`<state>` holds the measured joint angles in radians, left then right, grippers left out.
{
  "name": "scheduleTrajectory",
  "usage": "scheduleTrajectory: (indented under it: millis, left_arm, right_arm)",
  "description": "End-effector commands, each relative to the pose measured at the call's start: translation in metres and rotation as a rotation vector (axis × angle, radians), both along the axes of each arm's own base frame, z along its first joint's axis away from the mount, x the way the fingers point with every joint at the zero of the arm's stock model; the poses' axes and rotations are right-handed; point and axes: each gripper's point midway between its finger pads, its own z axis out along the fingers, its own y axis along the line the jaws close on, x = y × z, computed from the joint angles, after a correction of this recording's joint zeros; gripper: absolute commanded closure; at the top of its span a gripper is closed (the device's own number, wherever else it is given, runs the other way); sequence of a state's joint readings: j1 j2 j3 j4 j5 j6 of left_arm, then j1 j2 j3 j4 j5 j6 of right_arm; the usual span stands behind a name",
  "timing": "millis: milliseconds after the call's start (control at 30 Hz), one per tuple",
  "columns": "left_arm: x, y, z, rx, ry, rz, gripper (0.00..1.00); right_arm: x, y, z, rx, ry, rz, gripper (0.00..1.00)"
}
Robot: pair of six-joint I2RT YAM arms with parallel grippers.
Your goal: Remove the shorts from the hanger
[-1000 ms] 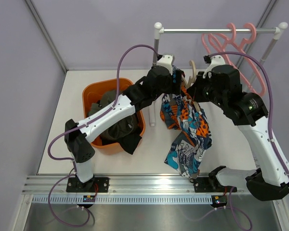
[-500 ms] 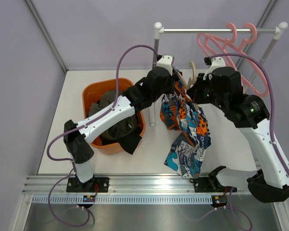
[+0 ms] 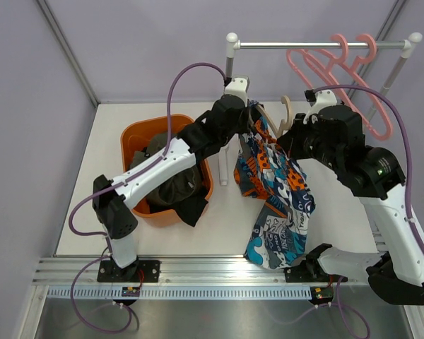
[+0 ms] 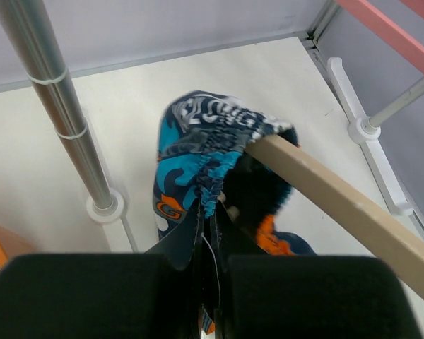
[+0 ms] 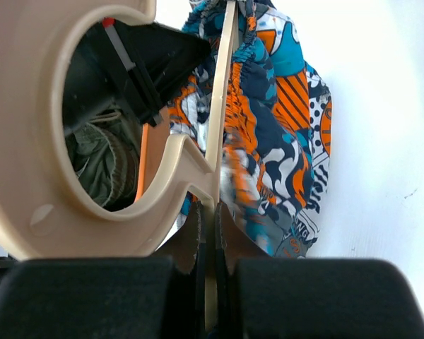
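Observation:
The hanger's end [image 4: 267, 150] is inside the waistband, near the upright pole, so my left gripper should pull the waistband off that end while my right gripper holds the hanger [image 4: 343, 199].
The patterned shorts [image 3: 275, 191], in orange, blue, white and black, hang from a beige hanger [image 3: 286, 113] above the table. My left gripper [image 3: 253, 116] is shut on their gathered waistband [image 4: 205, 152] at the hanger's left end [image 4: 325, 191]. My right gripper [image 3: 286, 138] is shut on the hanger's neck [image 5: 215, 169], just below its hook [image 5: 28, 141], with the patterned cloth [image 5: 275, 141] hanging beyond it. Olive green shorts [image 3: 173, 187] lie in the orange basket [image 3: 131, 138]. Black shorts [image 3: 193, 210] drape over its near right rim.
A metal clothes rail [image 3: 283, 44] spans the back right and carries pink hangers [image 3: 339, 60]. Its left upright pole [image 4: 56, 99] stands on a round foot [image 4: 102, 208], close to the left of the shorts. Purple walls enclose the table.
My left gripper has closed on the shorts' waistband. The hanger, the shorts and my right arm have shifted a little to the right, and the cloth hangs lower toward the near edge.

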<state>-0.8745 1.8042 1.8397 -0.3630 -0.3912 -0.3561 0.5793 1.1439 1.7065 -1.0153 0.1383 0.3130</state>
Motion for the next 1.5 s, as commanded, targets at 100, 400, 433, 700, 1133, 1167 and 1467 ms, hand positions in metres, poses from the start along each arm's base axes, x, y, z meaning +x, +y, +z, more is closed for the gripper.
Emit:
scheduleTrajectory:
  millis: [100,400,433,700,1133,1167,1467]
  left_arm:
    - [0.011,0.020,0.033,-0.057,-0.094,0.068,0.89]
    - [0.028,0.035,0.034,-0.042,-0.112,0.118,1.00]
    - [0.031,0.036,0.035,-0.042,-0.116,0.127,1.00]
    - [0.073,0.041,0.030,-0.031,-0.123,0.170,1.00]
    - [0.082,0.027,-0.017,-0.024,-0.066,0.078,1.00]
    - [0.075,0.026,-0.009,-0.044,-0.077,0.051,1.00]
    - [-0.020,-0.009,0.019,-0.022,-0.162,-0.226,1.00]
  right_arm:
    - [-0.011,-0.004,0.003,0.007,-0.010,0.010,1.00]
    - [-0.022,0.009,0.008,0.036,-0.009,0.104,1.00]
    - [-0.025,0.007,0.008,0.032,-0.008,0.104,1.00]
    - [-0.047,0.009,0.020,0.064,-0.038,0.193,1.00]
    - [-0.048,-0.012,0.047,0.103,-0.149,0.099,1.00]
    - [-0.046,-0.012,0.046,0.104,-0.153,0.089,1.00]
    - [-0.002,-0.019,0.043,0.094,-0.210,-0.084,1.00]
